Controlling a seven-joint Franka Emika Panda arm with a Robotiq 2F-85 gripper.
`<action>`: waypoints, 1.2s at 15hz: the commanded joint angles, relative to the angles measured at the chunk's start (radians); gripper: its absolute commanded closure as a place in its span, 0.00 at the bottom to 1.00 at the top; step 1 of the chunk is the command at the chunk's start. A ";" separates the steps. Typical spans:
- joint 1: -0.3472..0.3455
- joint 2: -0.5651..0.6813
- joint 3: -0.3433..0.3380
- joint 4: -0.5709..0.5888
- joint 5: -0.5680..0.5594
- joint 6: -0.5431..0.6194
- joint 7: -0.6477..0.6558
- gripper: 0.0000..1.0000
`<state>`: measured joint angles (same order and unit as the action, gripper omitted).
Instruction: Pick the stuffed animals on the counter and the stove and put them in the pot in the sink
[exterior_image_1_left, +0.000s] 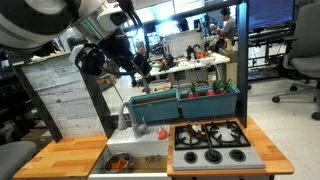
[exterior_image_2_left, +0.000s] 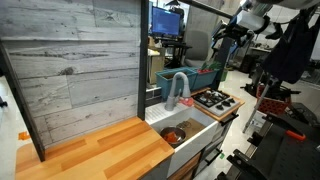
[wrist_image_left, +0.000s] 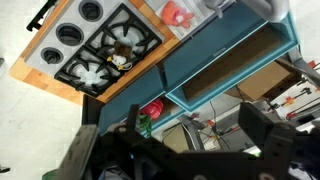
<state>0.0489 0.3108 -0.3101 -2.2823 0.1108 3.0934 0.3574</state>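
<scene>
The pink stuffed animal (exterior_image_1_left: 162, 133) sits beside the stove, and my open gripper slants past it toward the teal box (exterior_image_1_left: 155, 110). Next, I swing back, turn square and come down over that stuffed animal.
My gripper (exterior_image_1_left: 140, 69) hangs high above the teal box, open and empty; it also shows in an exterior view (exterior_image_2_left: 233, 33). In the wrist view its two dark fingers (wrist_image_left: 175, 150) stand wide apart at the bottom. An orange-red stuffed animal (exterior_image_1_left: 119, 162) lies on the white ledge behind the sink (exterior_image_1_left: 140, 147). It also shows in an exterior view (exterior_image_2_left: 172, 134) and in the wrist view (wrist_image_left: 178, 12). A small darker thing (wrist_image_left: 120, 59) lies on the stove (wrist_image_left: 95, 45); its details are unclear. The wooden counter (exterior_image_1_left: 62, 156) is beside the sink.
A long teal planter box (exterior_image_1_left: 190, 101) with red and green items stands behind the stove and sink. A grey faucet (exterior_image_1_left: 127, 118) rises at the sink's back. A weathered plank panel (exterior_image_1_left: 60, 92) stands at the counter's rear. Office desks and chairs fill the background.
</scene>
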 joint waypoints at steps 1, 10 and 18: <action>0.000 0.003 0.003 0.000 0.001 0.003 0.000 0.00; -0.167 0.142 0.111 0.384 -0.006 -0.703 -0.207 0.00; -0.193 0.242 0.103 0.570 -0.092 -0.917 -0.155 0.00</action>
<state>-0.1301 0.5533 -0.2220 -1.7143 0.0279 2.1804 0.1983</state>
